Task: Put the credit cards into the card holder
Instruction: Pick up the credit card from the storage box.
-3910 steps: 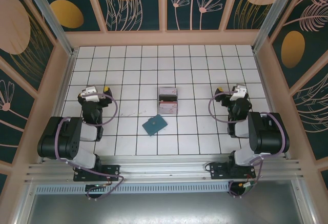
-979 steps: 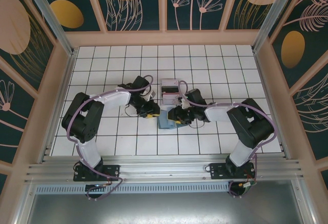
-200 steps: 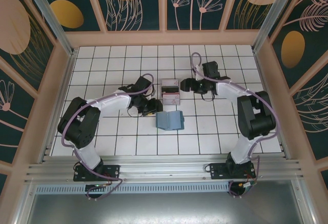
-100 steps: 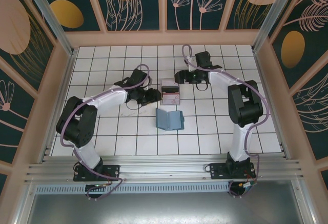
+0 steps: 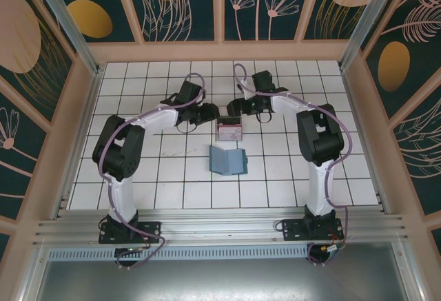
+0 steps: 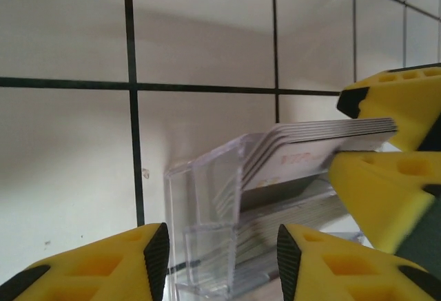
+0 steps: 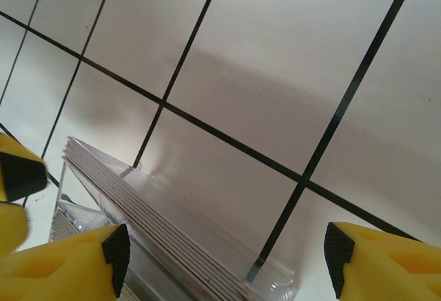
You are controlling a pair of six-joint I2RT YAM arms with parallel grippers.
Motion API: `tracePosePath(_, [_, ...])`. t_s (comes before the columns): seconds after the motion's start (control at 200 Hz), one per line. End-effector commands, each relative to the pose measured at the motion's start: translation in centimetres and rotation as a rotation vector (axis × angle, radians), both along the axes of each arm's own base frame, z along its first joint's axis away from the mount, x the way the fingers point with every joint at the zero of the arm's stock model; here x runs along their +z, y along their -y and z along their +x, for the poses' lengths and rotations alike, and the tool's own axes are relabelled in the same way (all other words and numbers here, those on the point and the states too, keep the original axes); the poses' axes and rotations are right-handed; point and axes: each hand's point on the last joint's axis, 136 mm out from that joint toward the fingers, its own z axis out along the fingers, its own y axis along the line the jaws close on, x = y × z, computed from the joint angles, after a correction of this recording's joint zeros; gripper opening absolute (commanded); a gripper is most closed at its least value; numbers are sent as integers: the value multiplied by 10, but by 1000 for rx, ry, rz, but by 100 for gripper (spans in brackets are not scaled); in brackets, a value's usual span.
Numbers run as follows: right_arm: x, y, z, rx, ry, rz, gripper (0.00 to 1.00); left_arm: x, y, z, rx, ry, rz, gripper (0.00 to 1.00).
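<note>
The credit cards stand packed together [image 7: 162, 229] in the clear box, so next my left gripper steadies the box while my right gripper pulls one card [image 6: 303, 162] up.
The credit cards [image 5: 229, 133] stand as a stack in a small clear box [image 6: 207, 218] at mid-table. The card holder [image 5: 228, 161] lies open just in front of that box, its pale grey-blue inside up. My left gripper [image 5: 212, 115] is at the box's left end. It is open, with the box's corner just ahead of its fingertips [image 6: 219, 260]. My right gripper [image 5: 236, 109] comes in from the far right, open wide [image 7: 224, 260]. Its yellow fingers [image 6: 400, 87] sit above and below the top edge of the cards [image 6: 310, 156], with no clear contact.
White tiled table [image 5: 172, 177] with low wooden walls on three sides. Both arms arch over the middle of the table and meet at the box.
The right gripper swung left from the back right to the box. The left gripper moved farther back along the box's left side. The card holder and box stayed put.
</note>
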Motion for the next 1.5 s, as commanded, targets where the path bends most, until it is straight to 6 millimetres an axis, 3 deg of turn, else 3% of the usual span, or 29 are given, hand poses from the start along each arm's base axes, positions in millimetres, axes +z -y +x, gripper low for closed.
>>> tracePosePath(0.0, [-1,-5,2,27,20,-19,77,-4,6,6,-9,1,-36,47])
tracePosePath(0.355, [-16,-4,3,8,20,-71,72,-32,-2,-13,-3,-54,-24,47])
tracePosePath(0.531, [1,4,22,-76,78,-60,62,-39,-6,-21,-3,-69,-12,46])
tracePosePath(0.781, [25,0,33,-95,115,22,59,-43,-8,-26,-6,-81,-6,46])
tracePosePath(1.201, [39,3,34,-103,124,78,58,-47,-8,-27,-7,-90,-6,46])
tracePosePath(1.496, [37,6,34,-112,123,70,57,-49,-10,-29,-4,-91,-4,46])
